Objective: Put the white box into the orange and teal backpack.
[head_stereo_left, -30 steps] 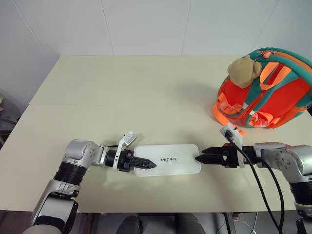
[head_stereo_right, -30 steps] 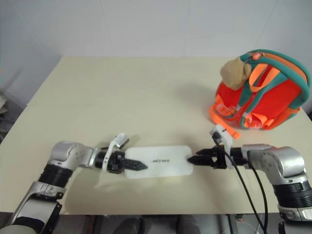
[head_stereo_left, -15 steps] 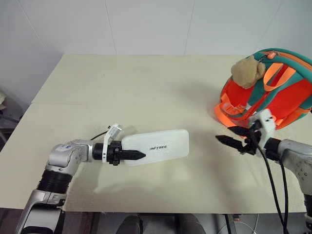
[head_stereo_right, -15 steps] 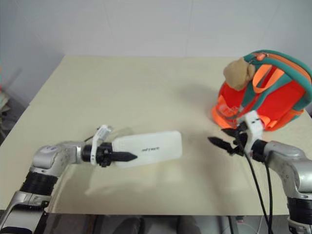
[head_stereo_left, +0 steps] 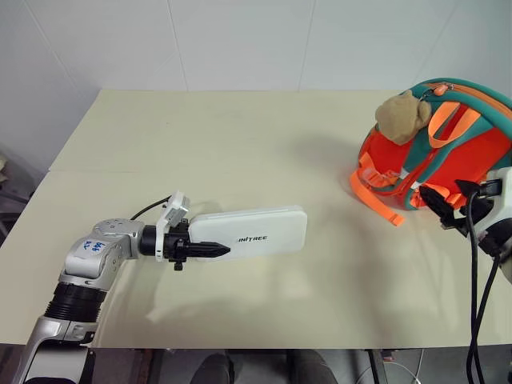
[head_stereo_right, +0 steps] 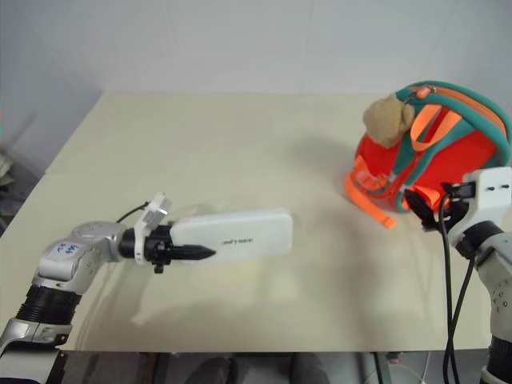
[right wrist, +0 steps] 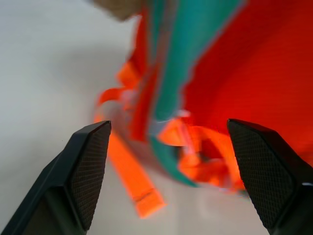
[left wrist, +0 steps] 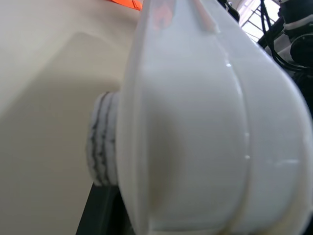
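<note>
I should pull the backpack closer by its teal strap (head_stereo_left: 434,166) with my right gripper and keep it still, because the backpack is far from the white box in my left gripper.
The white box (head_stereo_left: 260,231) hangs tilted on its long edge a little above the table, with its shadow beneath. My left gripper (head_stereo_left: 214,249) is shut on its left end. In the left wrist view the white box (left wrist: 195,137) sits right up against the camera, over one finger (left wrist: 100,210). The orange and teal backpack (head_stereo_left: 452,156) stands at the right, a tan plush toy (head_stereo_left: 402,114) on its top. My right gripper (head_stereo_left: 438,210) is open, just in front of the backpack's lower part. In the right wrist view the backpack (right wrist: 244,73) lies straight ahead of the right gripper (right wrist: 166,126), apart from its fingers.
The cream table (head_stereo_left: 240,144) runs to a white wall at the back. An orange strap (head_stereo_left: 376,198) trails from the backpack onto the table. Black cables (head_stereo_left: 472,276) hang from my right wrist near the table's front right edge.
My left gripper has lifted the box off the table and rolled it onto its edge. My right gripper has left the box's right end and swung up and right to the backpack.
</note>
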Available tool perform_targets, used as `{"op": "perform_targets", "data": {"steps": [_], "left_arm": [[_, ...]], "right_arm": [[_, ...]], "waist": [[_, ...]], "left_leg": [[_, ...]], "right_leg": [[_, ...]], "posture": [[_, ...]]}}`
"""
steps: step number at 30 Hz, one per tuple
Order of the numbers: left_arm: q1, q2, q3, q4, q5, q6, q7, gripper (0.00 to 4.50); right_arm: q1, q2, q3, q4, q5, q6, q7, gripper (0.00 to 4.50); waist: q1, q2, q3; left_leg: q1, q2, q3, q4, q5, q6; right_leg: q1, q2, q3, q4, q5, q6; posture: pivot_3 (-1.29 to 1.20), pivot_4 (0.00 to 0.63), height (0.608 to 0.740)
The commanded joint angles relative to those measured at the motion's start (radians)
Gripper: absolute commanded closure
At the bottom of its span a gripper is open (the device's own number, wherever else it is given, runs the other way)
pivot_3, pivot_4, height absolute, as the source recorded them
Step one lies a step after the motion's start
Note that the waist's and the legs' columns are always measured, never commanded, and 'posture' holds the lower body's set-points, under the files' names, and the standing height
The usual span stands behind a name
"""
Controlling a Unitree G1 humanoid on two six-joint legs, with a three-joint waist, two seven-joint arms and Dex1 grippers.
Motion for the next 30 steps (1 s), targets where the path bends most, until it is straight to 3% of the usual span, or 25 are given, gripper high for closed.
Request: {"op": "perform_targets", "data": {"steps": [1, 10, 20, 30], "left_arm": [[-0.023, 0.018, 0.013, -0.010, 0.000, -0.019, -0.023, 3.21], [-0.001, 0.042, 0.019, -0.032, -0.011, 0.017, -0.031, 3.21], [0.037, 0.048, 0.048, -0.054, -0.021, 0.036, -0.006, 3.21], [0.024, 0.085, 0.093, 0.003, 0.001, 0.006, -0.001, 3.21]], "right_arm": [[-0.062, 0.009, -0.036, 0.063, 0.007, -0.048, -0.024, 0.00], [-0.288, 0.059, 0.073, 0.280, 0.056, -0.051, 0.052, 0.00], [-0.529, 0.092, 0.200, 0.652, -0.051, -0.258, 0.131, 0.00], [-0.597, 0.121, 0.247, 0.735, -0.067, -0.340, 0.257, 3.32]], "waist": [[0.000, 0.000, 0.000], [-0.003, 0.001, 0.000], [-0.004, 0.001, 0.001], [-0.025, 0.001, 0.001]], "left_leg": [[0.000, 0.000, 0.000, 0.000, 0.000, 0.000], [0.001, 0.001, 0.000, 0.000, 0.000, 0.003], [0.001, 0.000, 0.001, 0.000, 0.001, 0.001], [0.001, 0.001, 0.001, 0.000, 0.001, 0.000]], "right_leg": [[0.000, 0.000, 0.000, 0.000, 0.000, 0.000], [0.000, 0.001, 0.001, 0.006, 0.000, 0.000], [0.000, 0.001, 0.001, 0.007, 0.000, 0.000], [0.000, 0.001, 0.001, 0.007, 0.000, 0.000]], "posture": [[0.00, 0.150, 0.740], [0.00, 0.150, 0.740], [0.00, 0.150, 0.740], [0.00, 0.150, 0.740]]}}
